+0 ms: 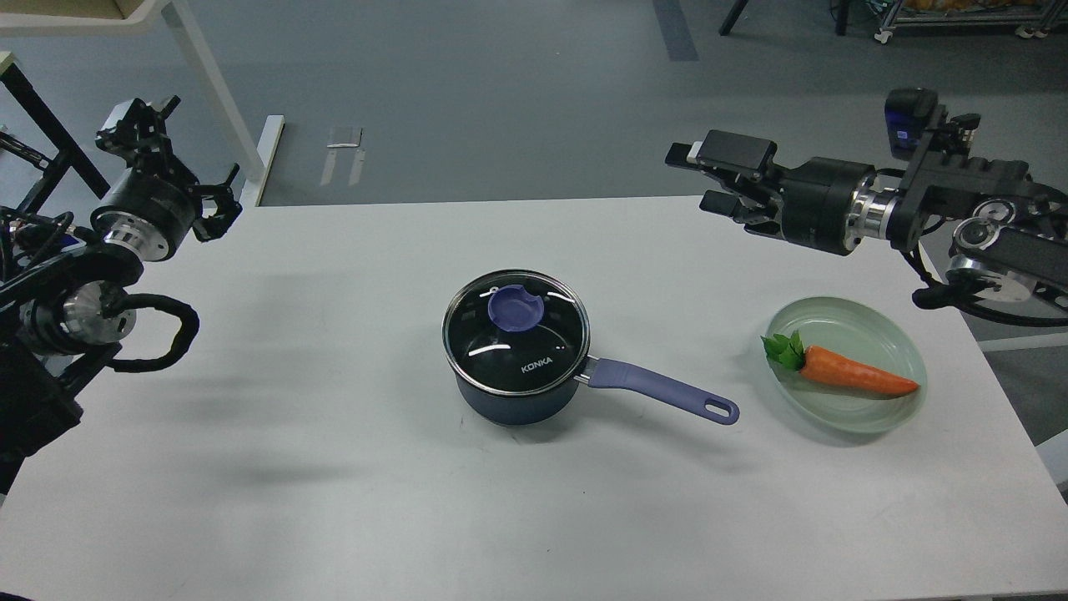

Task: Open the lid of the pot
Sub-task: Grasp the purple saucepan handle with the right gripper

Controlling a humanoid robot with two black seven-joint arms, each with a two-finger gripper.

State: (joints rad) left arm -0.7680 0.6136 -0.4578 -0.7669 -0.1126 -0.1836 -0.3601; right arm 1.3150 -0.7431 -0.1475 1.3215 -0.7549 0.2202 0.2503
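I can see only plain darkness [471, 325] through the clear glass lid. I expect the dark-blue pot [516, 405] to be empty when I lift the lid.
The dark-blue pot [511, 406] stands in the middle of the white table [334, 476], its lavender handle [667, 391] pointing right and toward me. The clear glass lid [534, 355] with white KONKA lettering sits flat on the pot, its purple-blue knob [515, 308] a little behind centre. My right gripper [691, 177] is open and empty. It points left above the table's far edge, up and to the right of the pot. My left gripper [177, 163] is open and empty at the table's far-left corner, well away from the pot.
A pale-green plate [868, 314] with a carrot [851, 376] lies at the right, under my right forearm. A black frame and white table legs stand on the floor beyond the far-left corner. The table's right edge runs just past the plate.
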